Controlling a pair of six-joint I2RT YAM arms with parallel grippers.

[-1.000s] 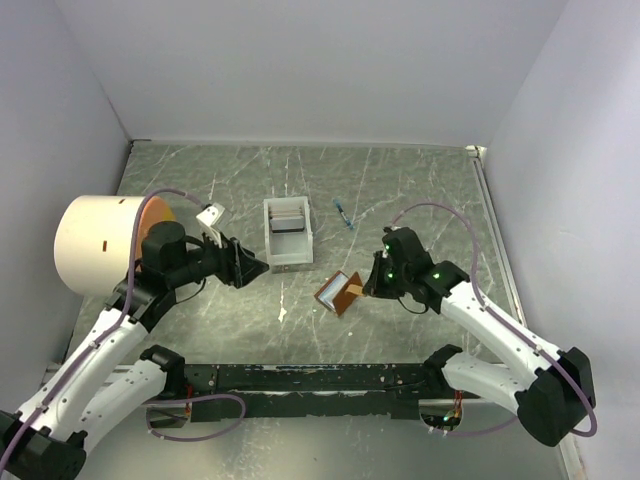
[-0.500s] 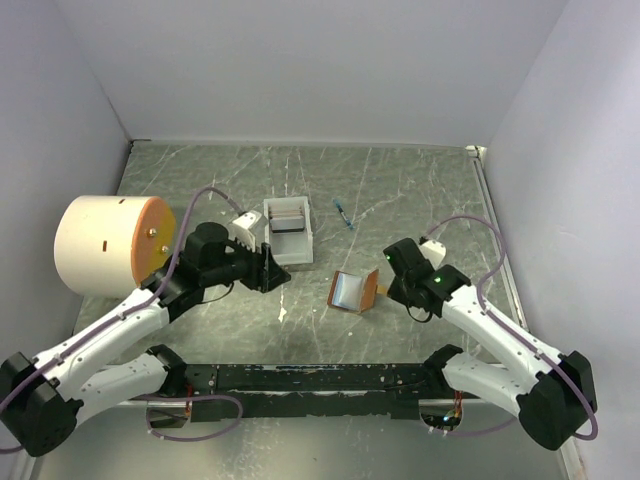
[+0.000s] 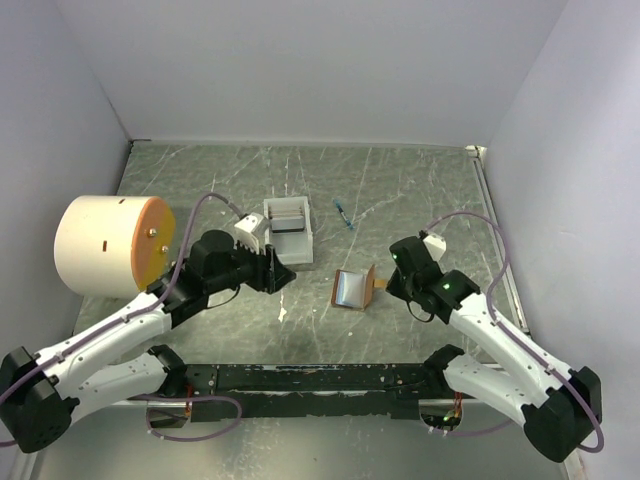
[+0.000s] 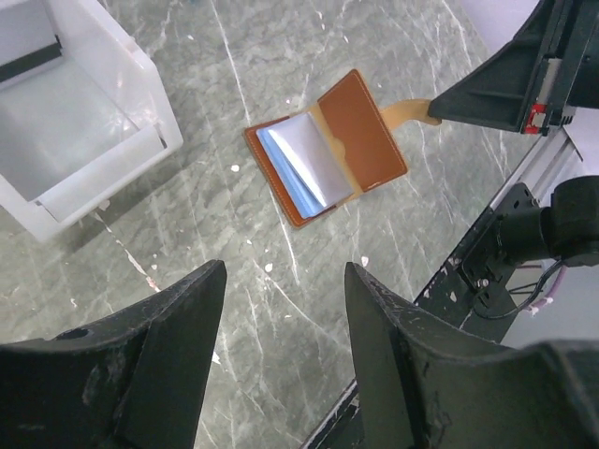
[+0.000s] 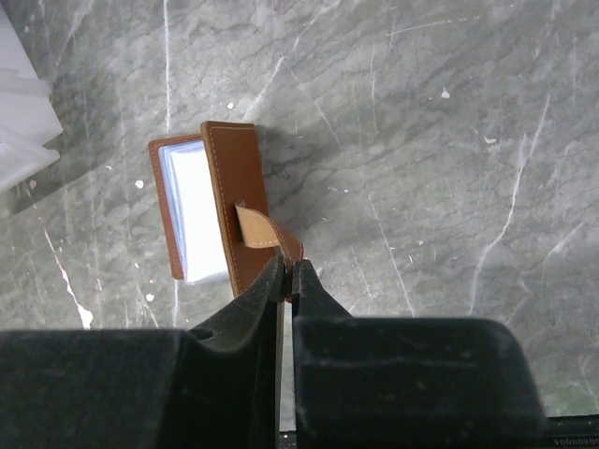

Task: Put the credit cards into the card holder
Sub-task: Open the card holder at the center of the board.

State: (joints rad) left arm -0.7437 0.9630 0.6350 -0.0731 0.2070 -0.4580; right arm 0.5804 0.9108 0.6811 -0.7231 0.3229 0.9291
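Observation:
I should use my right gripper to bring the open card holder by its tab to the marble near my left gripper, because the card holder lies away from my left gripper.
The card holder, a brown leather wallet, lies open on the marble table with its pale blue-grey pockets showing. My right gripper is shut on its tan snap tab, fingertips pinched at the tab's end. My left gripper is open and empty, hovering above the table left of the wallet. The credit cards stand at the far end of a white plastic box; one pale card with a dark stripe shows in the left wrist view.
A large cream cylinder with an orange face stands at the left. A small blue item lies behind the wallet. A black rail runs along the near edge. Walls close in the left, back and right.
My left arm has swung right, close beside the white box. My right gripper has drawn back to the right with the tab, and the wallet has turned to show its pale inside.

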